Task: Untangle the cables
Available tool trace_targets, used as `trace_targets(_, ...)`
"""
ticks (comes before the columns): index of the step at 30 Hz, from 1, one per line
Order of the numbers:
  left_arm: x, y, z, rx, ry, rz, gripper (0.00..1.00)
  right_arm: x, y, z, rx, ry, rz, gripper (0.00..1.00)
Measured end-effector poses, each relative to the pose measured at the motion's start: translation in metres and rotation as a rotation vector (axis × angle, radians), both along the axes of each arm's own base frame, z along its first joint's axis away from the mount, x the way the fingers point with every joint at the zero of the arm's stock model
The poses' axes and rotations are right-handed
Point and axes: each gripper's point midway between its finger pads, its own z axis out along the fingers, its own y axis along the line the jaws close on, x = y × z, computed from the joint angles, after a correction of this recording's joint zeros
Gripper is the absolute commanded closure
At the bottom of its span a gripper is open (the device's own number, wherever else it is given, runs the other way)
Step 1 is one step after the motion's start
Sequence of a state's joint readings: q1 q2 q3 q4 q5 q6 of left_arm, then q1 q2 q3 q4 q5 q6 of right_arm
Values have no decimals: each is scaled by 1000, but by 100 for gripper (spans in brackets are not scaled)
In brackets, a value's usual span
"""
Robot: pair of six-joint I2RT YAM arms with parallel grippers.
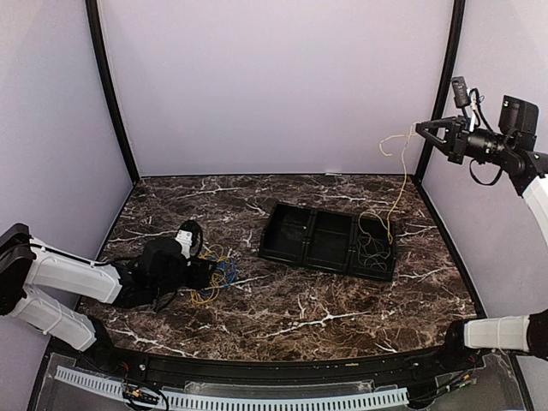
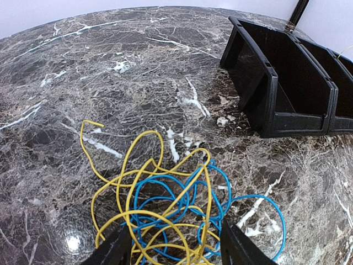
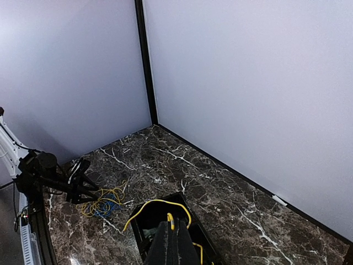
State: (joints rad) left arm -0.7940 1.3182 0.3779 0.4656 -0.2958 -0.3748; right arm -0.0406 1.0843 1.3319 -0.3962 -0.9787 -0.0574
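Note:
The robot's right gripper should swing back and let the yellow cable down into the empty middle compartment (image 1: 329, 241), because the yellow cable is hanging into the thin dark cables' compartment (image 1: 374, 247).
A tangle of yellow and blue cables (image 1: 214, 276) lies on the marble table left of the black tray (image 1: 295, 231). My left gripper (image 1: 208, 272) is low at the tangle and open. In the left wrist view its fingers (image 2: 115, 249) straddle the near part of the coils (image 2: 165, 199). My right gripper (image 1: 421, 130) is raised high at the right and shut on a yellow cable (image 1: 401, 184), which hangs down into the tray's right compartment, where thin dark cables (image 1: 370, 254) lie. In the right wrist view the yellow cable (image 3: 157, 202) loops out from the shut gripper (image 3: 172, 223).
The tray (image 2: 287, 88) has three compartments; its left end stands just beyond the tangle. Pale walls with black corner posts (image 1: 111, 94) enclose the table on three sides. From the right wrist, the left arm (image 3: 52, 179) shows beside the tangle (image 3: 102, 203).

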Motion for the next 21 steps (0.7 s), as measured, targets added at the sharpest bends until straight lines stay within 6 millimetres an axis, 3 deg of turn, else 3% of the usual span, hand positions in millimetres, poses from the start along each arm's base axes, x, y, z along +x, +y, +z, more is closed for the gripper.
trace_targets(3,0,0,-1,1,1,0,43,-12,3,-3,-2,12,23,100)
trace_targets(6,0,0,-2,5,5,0,43,-17,4,-18,-2,47,35,100)
trace_targets(11,0,0,-5,11,11,0,43,-1,4,-52,0,145,38,100)
trace_targets(14,0,0,-5,11,11,0,43,12,9,-60,1,185,53,100)
trace_targets(17,0,0,-5,11,11,0,43,20,21,-39,-4,151,83,100)
trace_targets(20,0,0,-5,11,11,1,43,23,27,16,1,21,98,100)
trace_targets(21,0,0,-5,11,11,1,43,21,27,43,7,-46,97,100)
